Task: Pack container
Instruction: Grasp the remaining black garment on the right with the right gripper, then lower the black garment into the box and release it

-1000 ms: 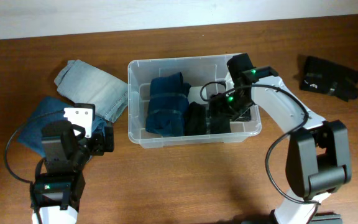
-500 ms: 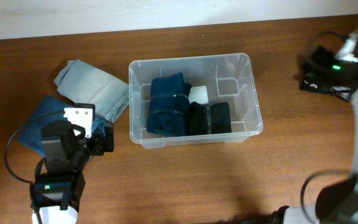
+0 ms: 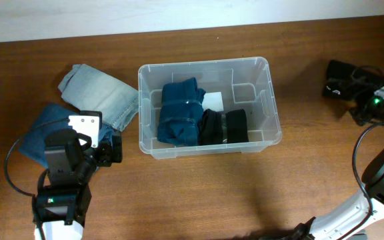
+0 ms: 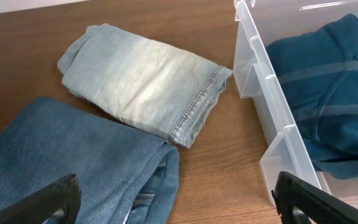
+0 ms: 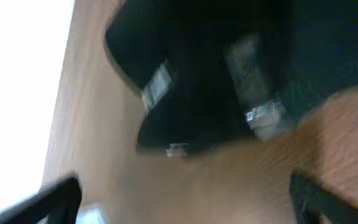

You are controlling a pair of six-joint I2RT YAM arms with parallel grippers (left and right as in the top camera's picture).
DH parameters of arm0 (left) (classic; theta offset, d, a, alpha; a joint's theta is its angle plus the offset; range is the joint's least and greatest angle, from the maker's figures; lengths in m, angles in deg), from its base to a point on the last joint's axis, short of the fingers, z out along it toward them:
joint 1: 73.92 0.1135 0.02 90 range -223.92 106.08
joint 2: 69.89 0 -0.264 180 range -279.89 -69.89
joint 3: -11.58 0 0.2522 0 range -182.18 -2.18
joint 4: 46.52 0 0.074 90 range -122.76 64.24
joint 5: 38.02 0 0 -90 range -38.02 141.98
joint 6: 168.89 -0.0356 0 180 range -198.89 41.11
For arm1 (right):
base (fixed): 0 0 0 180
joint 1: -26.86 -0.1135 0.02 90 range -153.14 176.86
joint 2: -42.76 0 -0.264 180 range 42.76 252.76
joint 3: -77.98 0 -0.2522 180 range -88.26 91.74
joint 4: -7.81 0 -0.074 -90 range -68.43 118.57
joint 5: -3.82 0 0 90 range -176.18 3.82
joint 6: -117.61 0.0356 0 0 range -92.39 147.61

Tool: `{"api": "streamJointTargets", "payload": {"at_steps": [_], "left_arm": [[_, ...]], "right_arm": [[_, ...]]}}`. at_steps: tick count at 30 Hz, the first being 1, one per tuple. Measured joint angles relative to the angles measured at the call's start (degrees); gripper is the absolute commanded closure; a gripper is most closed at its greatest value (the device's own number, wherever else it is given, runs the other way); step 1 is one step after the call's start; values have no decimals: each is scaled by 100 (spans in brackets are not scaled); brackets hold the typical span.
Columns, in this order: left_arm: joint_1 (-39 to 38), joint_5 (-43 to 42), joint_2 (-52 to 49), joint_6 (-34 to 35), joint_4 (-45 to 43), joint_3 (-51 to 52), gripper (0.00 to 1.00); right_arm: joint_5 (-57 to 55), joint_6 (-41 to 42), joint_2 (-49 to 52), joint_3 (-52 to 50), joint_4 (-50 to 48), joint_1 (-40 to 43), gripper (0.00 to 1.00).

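Note:
The folded black garment's near end (image 5: 191, 127) is lined up with the open fingers of my right gripper. I should keep moving in until the fingers close on that end (image 5: 188, 140).
The clear plastic container (image 3: 265, 77) sits mid-table and holds a folded dark blue garment (image 3: 180, 110) and a rolled black garment (image 3: 224, 126); its wall shows in the left wrist view (image 4: 272, 106). My left gripper (image 3: 112, 150) is open and empty by folded blue jeans (image 4: 73, 162), left of the container. My right gripper (image 3: 364, 110) is open and empty at the far right, beside a folded black garment (image 3: 342, 80), which looks blurred in the right wrist view (image 5: 204, 74).
Folded light-wash jeans (image 3: 102, 93) lie left of the container, also in the left wrist view (image 4: 142, 81). A white wall edge borders the table's far side.
My right arm left the container, swung out to the far right and came down next to the black garment. The rolled black garment stays in the container. The left arm has not moved.

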Motion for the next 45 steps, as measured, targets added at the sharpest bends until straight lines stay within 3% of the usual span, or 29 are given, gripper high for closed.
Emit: {"api": "streamJointTargets", "payload": {"at_steps": [6, 12, 14, 15, 18, 19, 20, 22, 23, 26, 32, 37, 42, 45], "left_arm": [[0, 0, 0, 0, -4, 0, 1], [0, 0, 0, 0, -2, 0, 1], [0, 0, 0, 0, -4, 0, 1], [0, 0, 0, 0, -4, 0, 1], [0, 0, 0, 0, -7, 0, 1], [0, 0, 0, 0, -9, 0, 0], [0, 0, 0, 0, -11, 0, 1], [0, 0, 0, 0, -15, 0, 1], [0, 0, 0, 0, -11, 0, 1], [0, 0, 0, 0, -13, 0, 1], [0, 0, 0, 0, -11, 0, 1], [0, 0, 0, 0, -13, 0, 1], [0, 0, 0, 0, -11, 0, 1], [0, 0, 0, 0, -11, 0, 1]], "right_arm": [[-372, 772, -31, -955, -1709, 9, 2], [-1027, 1134, -57, -1215, -2472, 9, 1], [-1180, 1246, -28, -1246, -2651, 9, 10], [-1252, 1338, 42, -1244, -2802, 9, 20], [-1346, 1488, 245, -1228, -3126, 7, 20], [-1351, 1515, 280, -1207, -3191, 0, 26], [-1368, 1541, 332, -1198, -3318, -15, 42], [-1453, 1598, 457, -1209, -3491, -63, 53], [-1467, 1635, 470, -1207, -3517, -79, 69], [-1482, 1709, 562, -1231, -3630, -129, 95], [-754, 1692, 634, -1261, -3823, -118, 96], [127, 1488, 490, -1217, -3185, -197, 96], [350, 914, -570, -1233, -1928, -507, 96], [417, 387, -1832, -1239, -1311, -861, 96]]}}
